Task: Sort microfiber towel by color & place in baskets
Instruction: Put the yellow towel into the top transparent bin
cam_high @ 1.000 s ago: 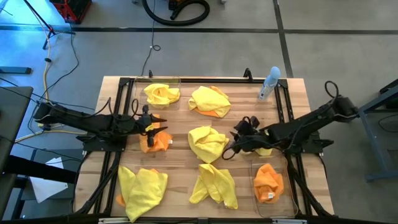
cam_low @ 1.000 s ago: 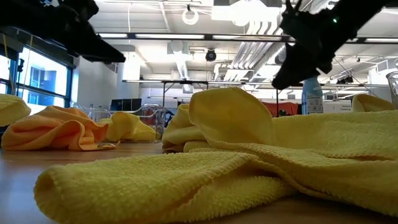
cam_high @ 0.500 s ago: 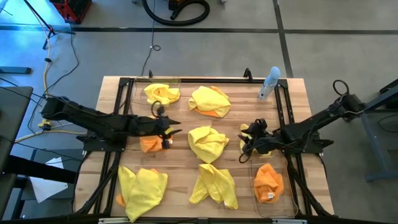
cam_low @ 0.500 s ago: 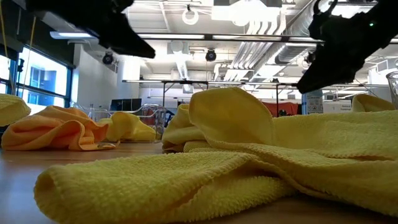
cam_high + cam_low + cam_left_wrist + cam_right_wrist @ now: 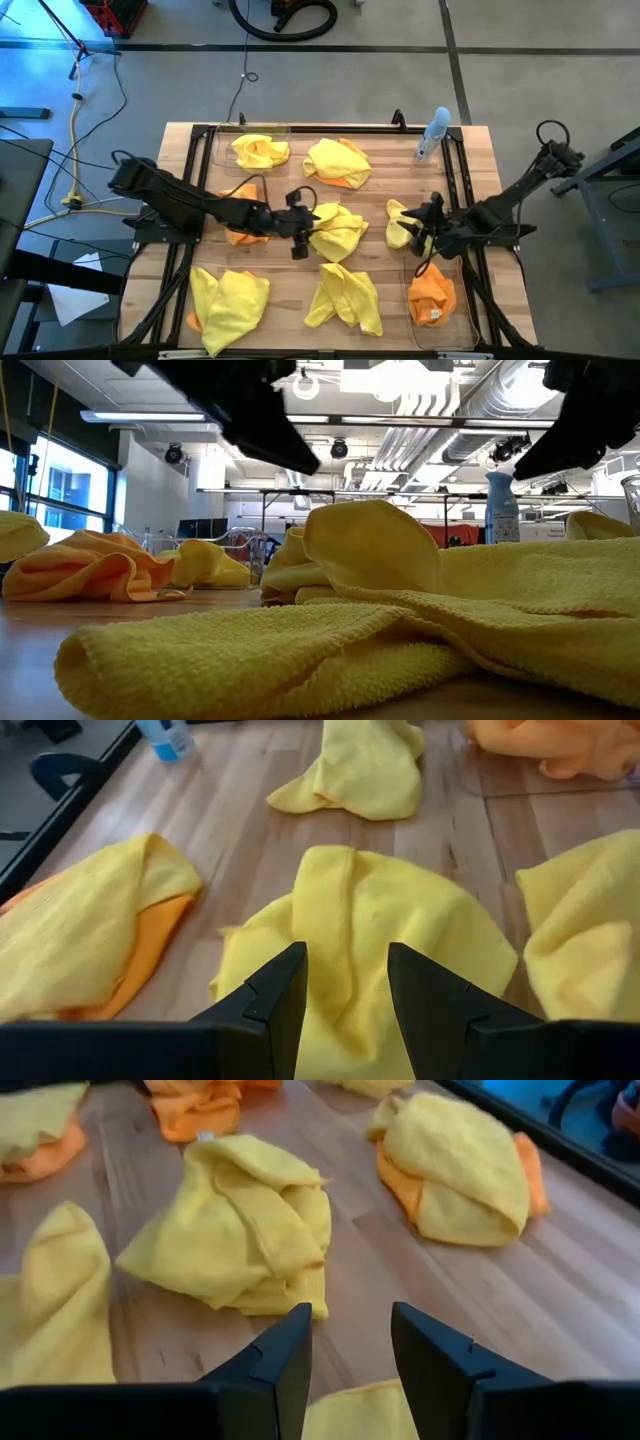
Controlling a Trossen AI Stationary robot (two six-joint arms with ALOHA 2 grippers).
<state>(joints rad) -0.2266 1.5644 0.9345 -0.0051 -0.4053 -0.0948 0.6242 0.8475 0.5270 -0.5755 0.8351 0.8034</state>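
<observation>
My left gripper should keep going down to the central yellow towel [image 5: 338, 236] until the fingers close on its loose edge [image 5: 321, 218]. The towel lies on top of another yellow towel under the gripper's open fingers.
My left gripper [image 5: 300, 224] [image 5: 345, 982] is open and hovers over the left side of the central yellow towel [image 5: 336, 230] [image 5: 360, 920]. My right gripper [image 5: 424, 226] [image 5: 350, 1348] is open, above a smaller yellow towel [image 5: 399, 222] [image 5: 362, 1416] lying flat on the table. An orange towel [image 5: 432, 292] lies in the near-right basket [image 5: 463, 320]. A yellow towel [image 5: 260, 151] lies in the far-left basket [image 5: 220, 140]. Another orange towel [image 5: 240, 234] lies under my left arm.
A yellow towel over an orange one [image 5: 338, 162] lies at the far middle. Two more yellow towels [image 5: 228, 300] [image 5: 346, 298] lie near the table's near edge. A pale blue spray bottle [image 5: 432, 135] stands at the far right. Black frame rails run along both sides.
My left gripper has travelled toward the table's right, from above the orange towel to the central yellow towel. My right gripper has drawn back toward the right edge, away from the central towel, uncovering the smaller yellow towel beneath it. No towel has moved.
</observation>
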